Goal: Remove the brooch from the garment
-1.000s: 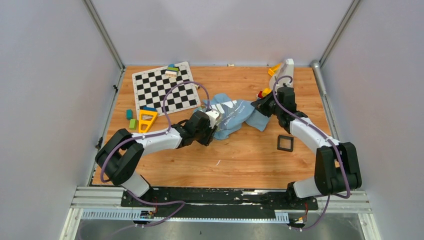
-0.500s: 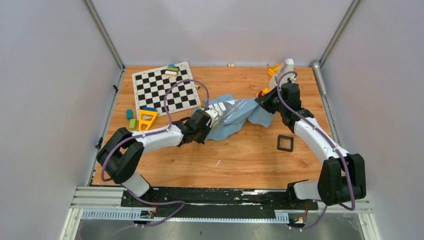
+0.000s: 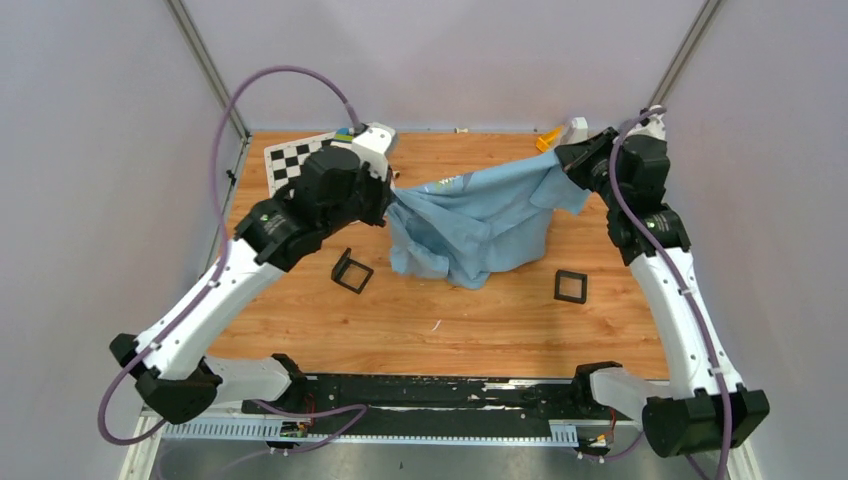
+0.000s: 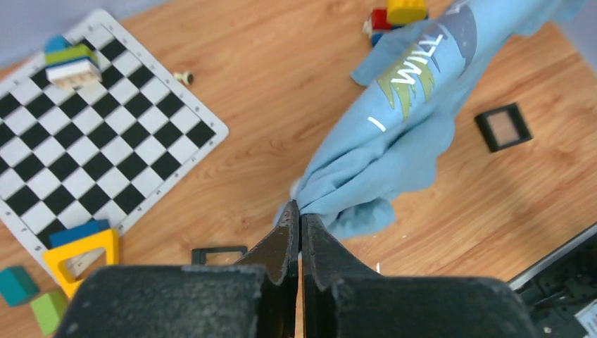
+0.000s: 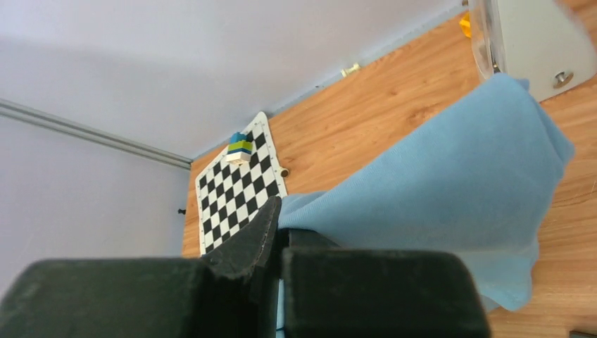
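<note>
The garment hangs folded (image 3: 470, 235) and covers the brooch, so the robot's left gripper should pull the garment toward the table's front edge (image 3: 465, 345) and lay it down with the print up.
The garment (image 3: 480, 215), a light blue T-shirt, hangs stretched between my two raised grippers above the table. My left gripper (image 3: 390, 196) is shut on its left edge; in the left wrist view the jaws (image 4: 301, 211) pinch a fold of the cloth (image 4: 394, 134), which shows white lettering and green patches. My right gripper (image 3: 563, 160) is shut on the right edge; in the right wrist view the jaws (image 5: 280, 225) hold plain blue cloth (image 5: 450, 183). The brooch is hidden in every view.
A chessboard (image 4: 91, 134) with a small block stack lies at the back left. An orange triangular frame (image 4: 77, 257) and green blocks are beside it. Two black square frames (image 3: 352, 271) (image 3: 570, 286) lie on the table. A toy block stack (image 4: 391, 14) and a white object (image 5: 528, 42) are at the back right.
Both arms have risen from table level and moved apart, lifting the garment off the table and spreading it between them. A black frame now shows where the left arm lay.
</note>
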`<control>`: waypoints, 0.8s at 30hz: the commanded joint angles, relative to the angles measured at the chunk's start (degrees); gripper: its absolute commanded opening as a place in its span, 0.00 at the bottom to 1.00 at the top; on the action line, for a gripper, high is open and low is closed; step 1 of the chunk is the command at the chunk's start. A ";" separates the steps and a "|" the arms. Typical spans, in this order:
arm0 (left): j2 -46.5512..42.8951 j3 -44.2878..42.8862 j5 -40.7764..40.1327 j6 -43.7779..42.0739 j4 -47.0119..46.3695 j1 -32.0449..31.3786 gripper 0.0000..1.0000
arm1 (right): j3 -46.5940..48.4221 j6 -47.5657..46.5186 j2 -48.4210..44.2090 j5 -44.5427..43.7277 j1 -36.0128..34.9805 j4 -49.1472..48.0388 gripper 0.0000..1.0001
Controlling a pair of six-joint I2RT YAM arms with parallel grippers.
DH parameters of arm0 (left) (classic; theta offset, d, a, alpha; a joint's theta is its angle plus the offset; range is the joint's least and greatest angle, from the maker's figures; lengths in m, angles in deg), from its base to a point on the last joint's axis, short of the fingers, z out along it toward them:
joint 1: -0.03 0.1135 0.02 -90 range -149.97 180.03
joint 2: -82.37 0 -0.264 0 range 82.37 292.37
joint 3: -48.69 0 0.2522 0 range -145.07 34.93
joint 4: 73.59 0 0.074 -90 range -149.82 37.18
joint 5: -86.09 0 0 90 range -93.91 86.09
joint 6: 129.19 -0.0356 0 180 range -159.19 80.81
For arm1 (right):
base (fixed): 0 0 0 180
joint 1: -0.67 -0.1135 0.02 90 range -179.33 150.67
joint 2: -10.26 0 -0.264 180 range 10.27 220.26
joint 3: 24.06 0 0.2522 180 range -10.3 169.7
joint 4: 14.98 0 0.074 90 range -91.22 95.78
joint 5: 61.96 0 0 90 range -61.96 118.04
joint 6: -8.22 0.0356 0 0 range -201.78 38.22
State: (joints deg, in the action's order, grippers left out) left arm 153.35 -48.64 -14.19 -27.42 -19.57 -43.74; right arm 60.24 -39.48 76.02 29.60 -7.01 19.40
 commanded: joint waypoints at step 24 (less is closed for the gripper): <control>24.77 -63.05 23.40 0.88 22.55 26.62 0.00 | 27.74 -1.69 2.95 12.99 0.22 4.74 0.00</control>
State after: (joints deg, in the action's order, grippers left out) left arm 176.85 -103.57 -0.25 -28.38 5.80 -23.00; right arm 78.38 -43.37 74.73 41.23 -7.12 30.81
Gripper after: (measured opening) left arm 0.008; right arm 0.018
